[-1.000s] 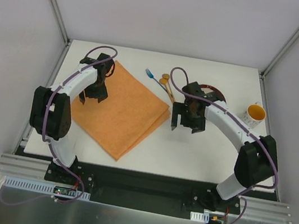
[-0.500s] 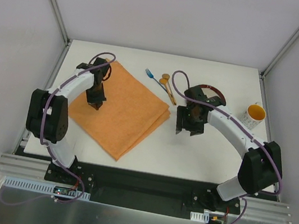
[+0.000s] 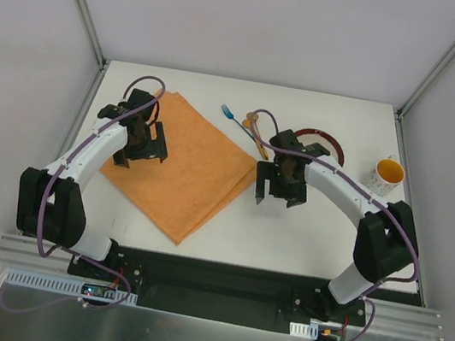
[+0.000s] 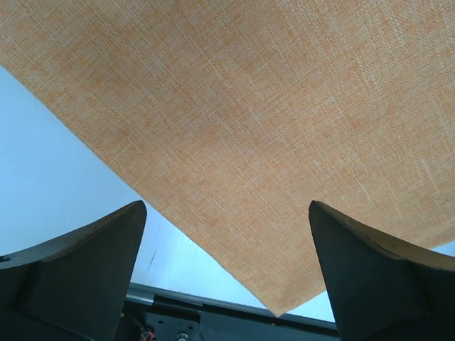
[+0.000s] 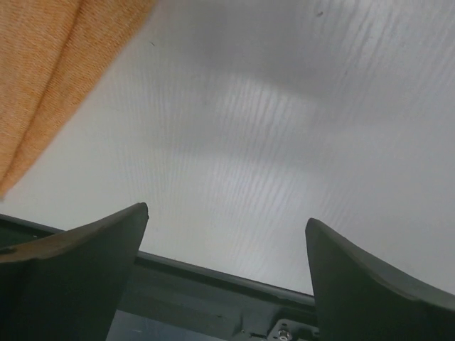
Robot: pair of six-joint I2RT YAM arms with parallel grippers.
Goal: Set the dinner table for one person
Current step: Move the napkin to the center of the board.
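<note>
The orange placemat is crooked, with its near corner pointing at the table's front edge, so next my left gripper closes, presses down on the cloth and turns it square.
The white dinner table holds an orange cloth placemat on its left half, lying at an angle. My left gripper is open and empty above the placemat's left part. In the left wrist view the placemat fills most of the frame, its near corner between my spread fingers. My right gripper is open and empty over bare table just right of the placemat's right edge. The right wrist view shows the table, the placemat edge and the open gripper.
A white plate with a dark red rim lies at the back, partly hidden by my right arm. A blue fork and wooden utensils lie left of it. A white mug with a yellow inside stands at the right.
My left gripper has moved slightly left and nearer over the placemat and turned, its fingers now spread. My right gripper has shifted a little left toward the placemat's edge.
</note>
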